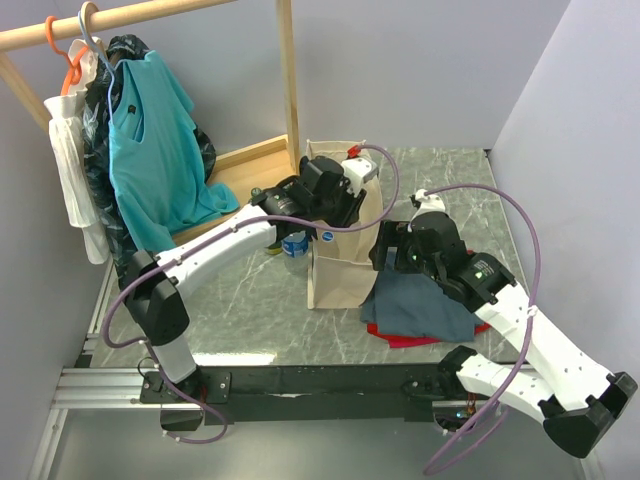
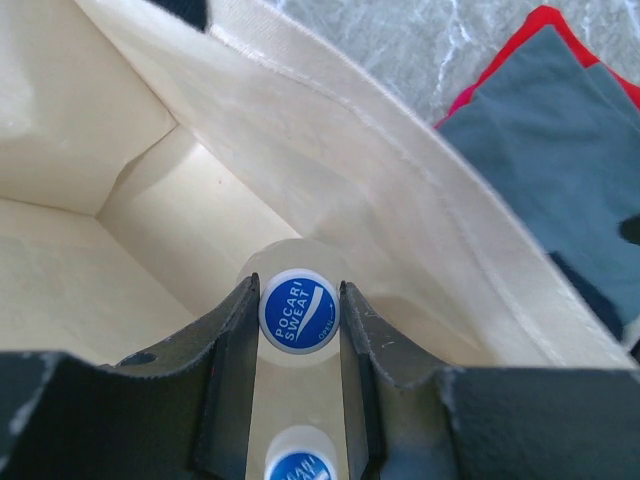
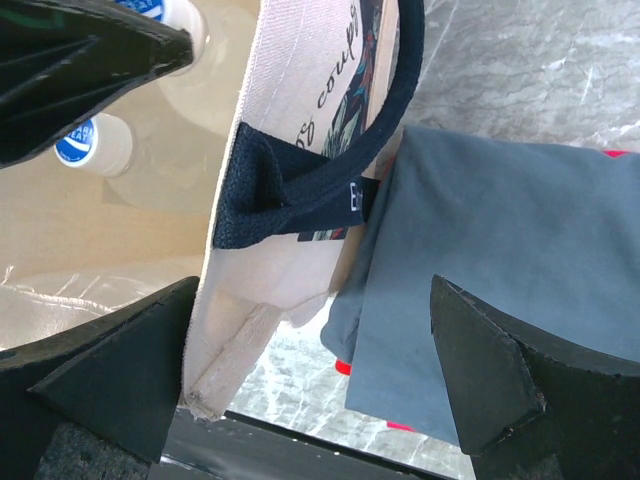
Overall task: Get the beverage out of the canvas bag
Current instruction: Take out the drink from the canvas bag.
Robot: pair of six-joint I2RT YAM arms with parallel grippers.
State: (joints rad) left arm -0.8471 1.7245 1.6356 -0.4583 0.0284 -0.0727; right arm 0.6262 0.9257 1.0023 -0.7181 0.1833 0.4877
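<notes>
The beverage bottle's cap (image 2: 300, 311) sits too shallow between my left gripper's fingers. Next, I open them, reach further down around the cap (image 2: 300, 347) and close them before lifting.
The canvas bag (image 1: 340, 272) stands upright mid-table, beige with navy handles (image 3: 330, 190). My left gripper (image 2: 297, 292) reaches down into it and is shut on the blue-and-white cap of a beverage bottle (image 2: 298, 308). A second capped bottle (image 2: 298, 470) stands in the bag just nearer the wrist, and its cap (image 3: 88, 146) also shows in the right wrist view. My right gripper (image 3: 310, 390) is open at the bag's right side, and the bag's upper wall (image 3: 235, 300) hangs between its fingers without being pinched. In the top view the left gripper (image 1: 343, 192) covers the bag's mouth.
A folded grey-blue cloth (image 1: 420, 305) over a red one (image 1: 400, 338) lies against the bag's right side, under my right gripper (image 1: 390, 250). Another bottle with a blue label (image 1: 293, 244) stands on the table left of the bag. A clothes rack with hanging garments (image 1: 150, 150) fills the back left.
</notes>
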